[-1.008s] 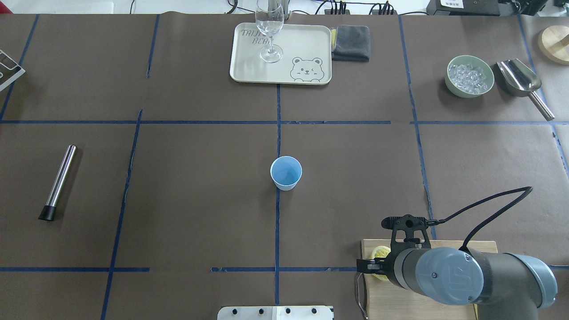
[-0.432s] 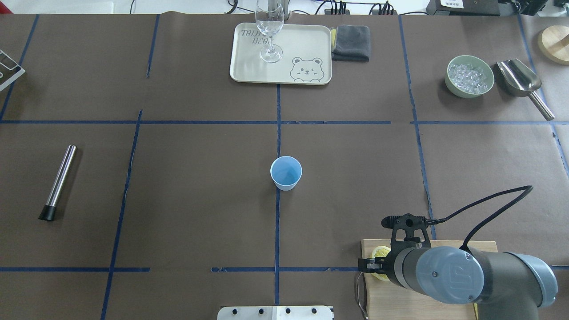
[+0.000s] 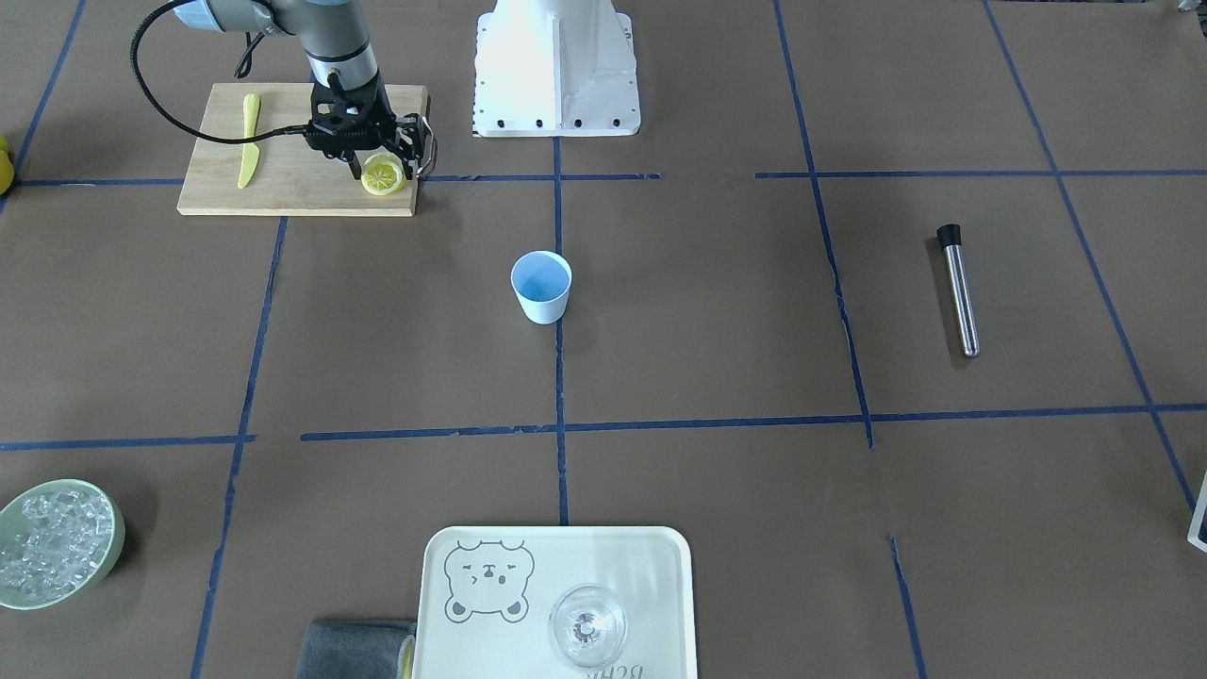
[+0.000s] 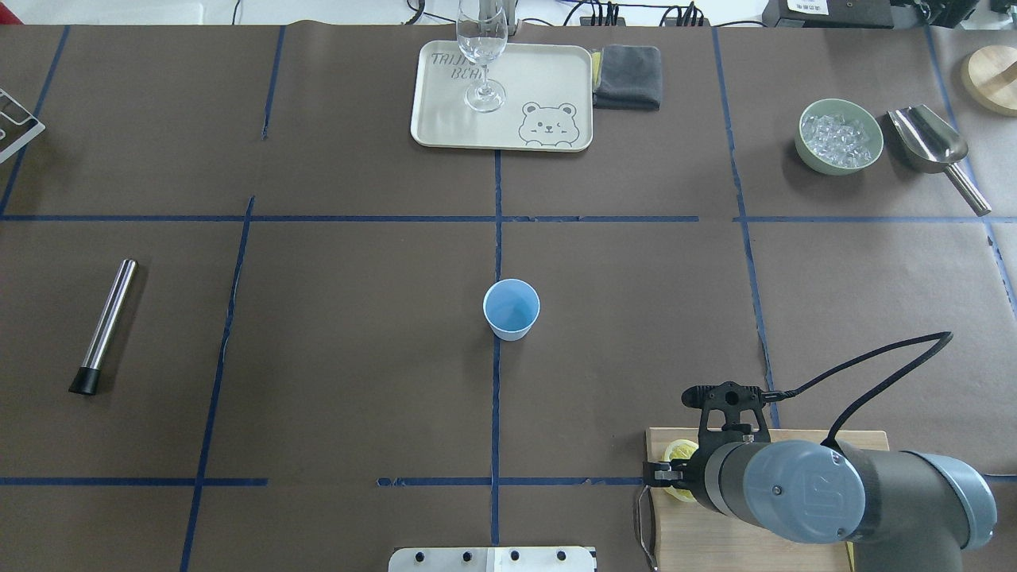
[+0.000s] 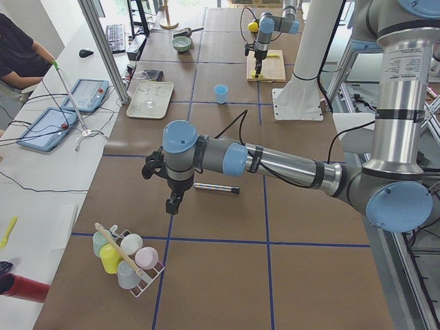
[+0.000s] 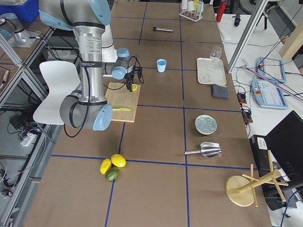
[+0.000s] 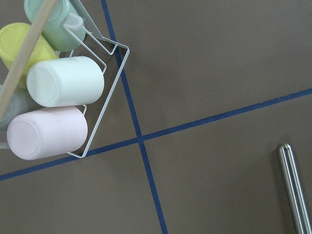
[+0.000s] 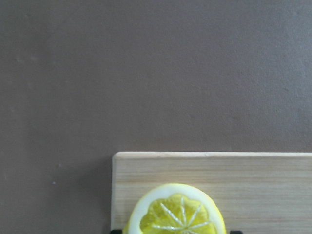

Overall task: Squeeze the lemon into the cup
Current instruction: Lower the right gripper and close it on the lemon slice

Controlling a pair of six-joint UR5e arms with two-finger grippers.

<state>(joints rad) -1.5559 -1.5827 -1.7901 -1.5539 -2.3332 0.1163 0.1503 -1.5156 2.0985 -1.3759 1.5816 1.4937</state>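
Note:
A yellow sliver (image 8: 126, 227) shows past the lemon slice's pale rim (image 3: 382, 173). I expect another slice hidden underneath to stay behind when I lift.
A lemon slice (image 3: 384, 175) lies face up at the corner of a wooden cutting board (image 3: 283, 184). It also shows in the right wrist view (image 8: 175, 214) and partly in the overhead view (image 4: 677, 451). My right gripper (image 3: 388, 168) is low over it and open. One dark fingertip stands on each side of the slice, with a small gap. The light-blue cup (image 4: 511, 308) stands upright and apart at the table's middle (image 3: 541, 283). My left gripper (image 5: 172, 205) hangs over the table's far left end near a cup rack. I cannot tell whether it is open or shut.
A yellow knife (image 3: 249, 140) lies on the board. A stemmed glass (image 4: 481, 56) stands on a bear tray (image 4: 548, 87), beside a grey cloth (image 4: 628, 75). Also here are a green bowl of ice (image 4: 840, 135), a metal scoop (image 4: 929, 143), a steel muddler (image 4: 103, 326) and a cup rack (image 7: 58, 83).
The right arm's wrist has stayed in place over the board. The cup and the other things have not moved.

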